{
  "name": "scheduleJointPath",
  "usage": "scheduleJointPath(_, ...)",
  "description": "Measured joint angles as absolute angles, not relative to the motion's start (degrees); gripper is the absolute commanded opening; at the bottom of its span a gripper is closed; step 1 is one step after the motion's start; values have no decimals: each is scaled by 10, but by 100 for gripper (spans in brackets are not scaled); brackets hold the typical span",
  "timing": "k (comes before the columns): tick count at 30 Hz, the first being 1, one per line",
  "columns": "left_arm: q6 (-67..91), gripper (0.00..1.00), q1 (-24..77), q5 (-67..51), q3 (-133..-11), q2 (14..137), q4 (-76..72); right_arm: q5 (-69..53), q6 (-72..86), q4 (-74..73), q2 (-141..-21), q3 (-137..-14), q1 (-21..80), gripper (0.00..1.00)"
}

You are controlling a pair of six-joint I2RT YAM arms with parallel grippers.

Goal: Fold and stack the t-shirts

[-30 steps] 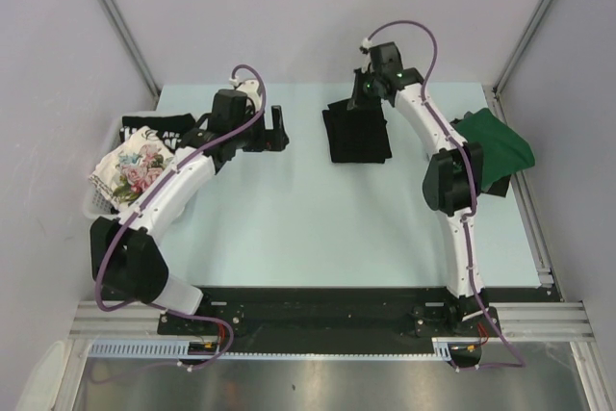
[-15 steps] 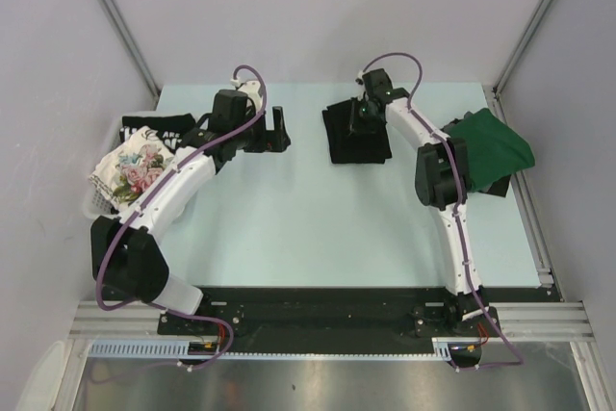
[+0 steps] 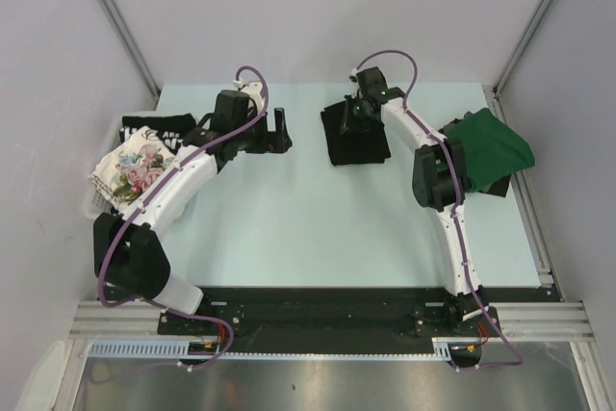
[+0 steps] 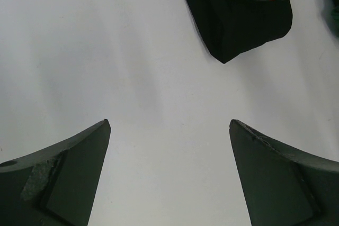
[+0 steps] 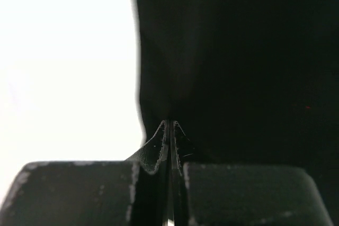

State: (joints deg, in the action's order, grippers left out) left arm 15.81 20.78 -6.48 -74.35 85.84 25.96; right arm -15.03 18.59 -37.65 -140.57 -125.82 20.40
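Observation:
Next, my right gripper lifts and pinches that corner point(image 3: 383, 158), because a layer of the plain black t-shirt point(image 3: 387, 153) sticks out at its near corner toward the green t-shirt.
A folded plain black t-shirt point(image 3: 359, 147) lies at the back middle of the table. My right gripper point(image 3: 348, 120) is shut, its tips point(image 5: 170, 123) set against the cloth point(image 5: 238, 51) near the shirt's left edge; I see no cloth between the fingers. My left gripper point(image 3: 280, 130) hangs open over bare table point(image 4: 169, 125), left of the black shirt point(image 4: 249, 30). A dark green t-shirt point(image 3: 496, 146) lies crumpled at the right edge. At the far left sit a black t-shirt with white lettering point(image 3: 154, 130) and a white floral-print t-shirt point(image 3: 135, 168).
A white slatted basket point(image 3: 96, 204) at the left edge holds the lettered and floral shirts. The pale table point(image 3: 289, 209) is bounded by grey walls at the back and sides. The right arm's elbow point(image 3: 435, 175) stands next to the green shirt.
My right gripper has moved down and forward onto the black shirt, and the right elbow shifted left. The left arm has stayed put.

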Motion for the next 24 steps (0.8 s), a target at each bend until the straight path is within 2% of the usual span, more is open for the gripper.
scheduleJointPath(7,158,99,208,-67,-743,859,259,-159,196,-385,-1406,-1328,204,0)
scheduleJointPath(22,149,99,208,-69,-743,861,262,-173,210,-383,-1413,-1276,212,0)
scheduleJointPath(24,149,100,208,-69,-743,861,263,-174,210,-383,-1414,-1265,216,4)
